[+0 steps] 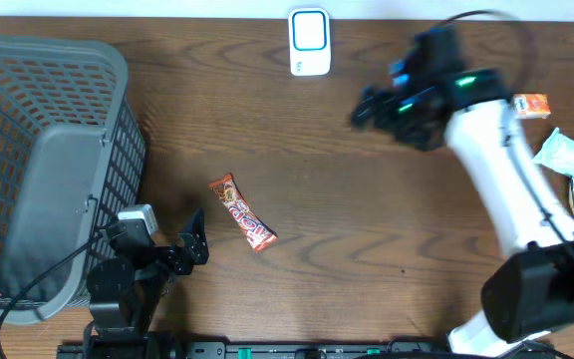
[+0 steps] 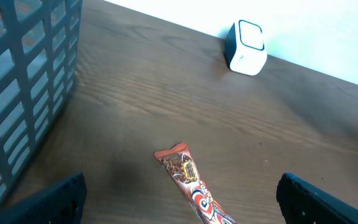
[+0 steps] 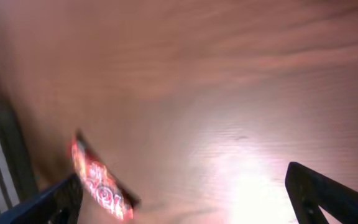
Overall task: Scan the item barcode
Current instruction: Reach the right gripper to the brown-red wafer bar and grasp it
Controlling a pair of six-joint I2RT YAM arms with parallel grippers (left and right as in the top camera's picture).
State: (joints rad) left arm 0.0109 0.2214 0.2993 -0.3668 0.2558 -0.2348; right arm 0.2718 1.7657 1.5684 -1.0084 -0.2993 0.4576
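The item is lying clear of the basket, so my open right gripper keeps going down toward the item and closes across its narrow middle [image 1: 244, 213].
The item, a long red-brown snack bar wrapper [image 1: 242, 225], lies flat on the wooden table left of centre. In the left wrist view the item [image 2: 188, 180] rests just ahead of my left gripper [image 2: 182, 186], whose jaws stand wide open and empty. That left gripper [image 1: 197, 244] is raised at the front left. The white barcode scanner [image 1: 309, 42] stands at the table's far edge, and the scanner [image 2: 247, 46] also shows in the left wrist view. My right gripper [image 1: 359, 112] hovers open right of the scanner. Its blurred wrist view shows the item [image 3: 101, 183] far below, at lower left.
A grey mesh basket [image 1: 28, 100] fills the left side, its wall [image 2: 17, 81] close beside the left arm. At the right edge lie an orange packet [image 1: 531, 105] and a white-green packet [image 1: 569, 157]. The right arm's white link crosses the right side.
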